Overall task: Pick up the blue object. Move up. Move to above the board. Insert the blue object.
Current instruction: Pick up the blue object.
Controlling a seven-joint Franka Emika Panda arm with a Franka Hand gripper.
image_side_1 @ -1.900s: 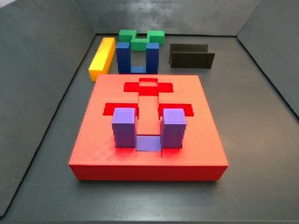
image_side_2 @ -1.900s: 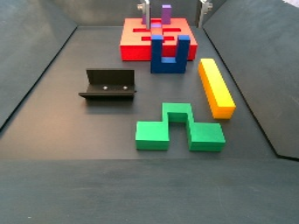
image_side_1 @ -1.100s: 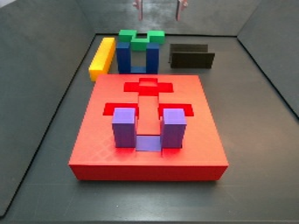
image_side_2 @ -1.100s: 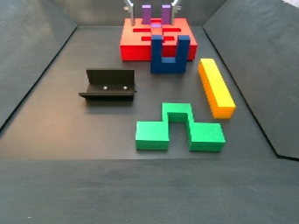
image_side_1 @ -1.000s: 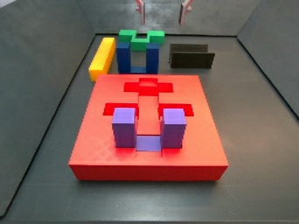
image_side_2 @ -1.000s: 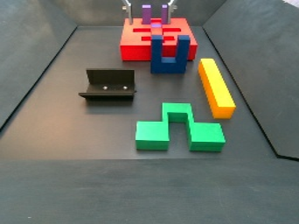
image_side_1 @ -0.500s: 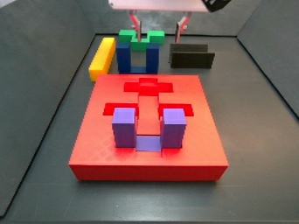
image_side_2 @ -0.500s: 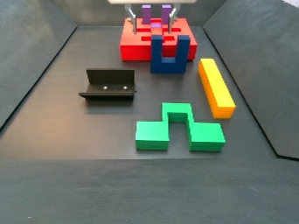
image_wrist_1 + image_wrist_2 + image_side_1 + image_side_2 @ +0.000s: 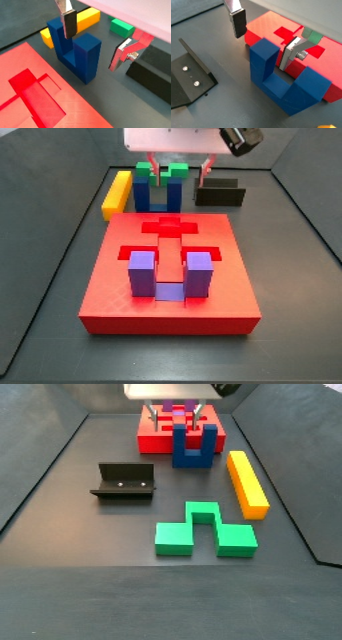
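Note:
The purple U-shaped block's base (image 9: 170, 291) sits sunk, so when the robot's gripper inserts the blue object (image 9: 158, 207), that object's base should sink into the board and its prongs should stay upright.
The blue object (image 9: 158, 194) is a dark blue U-shaped block standing prongs up on the floor just beyond the red board (image 9: 167, 298). It also shows in the other side view (image 9: 194, 447) and in both wrist views (image 9: 79, 50) (image 9: 281, 82). My gripper (image 9: 181, 171) is open and empty and hangs low over it (image 9: 181, 419). In both wrist views (image 9: 97, 37) (image 9: 264, 37) one prong lies between the spread fingers (image 9: 68, 22), not touched. A purple U-shaped block (image 9: 171, 274) sits in a recess of the board.
A yellow bar (image 9: 118, 192) (image 9: 247, 482) lies beside the blue object. A green block (image 9: 203, 530) lies on the floor further off. The fixture (image 9: 221, 194) stands on the blue object's other side (image 9: 123, 481). Grey walls enclose the floor.
My gripper has come nearly straight down to just over the blue object, still open. The blocks have not moved.

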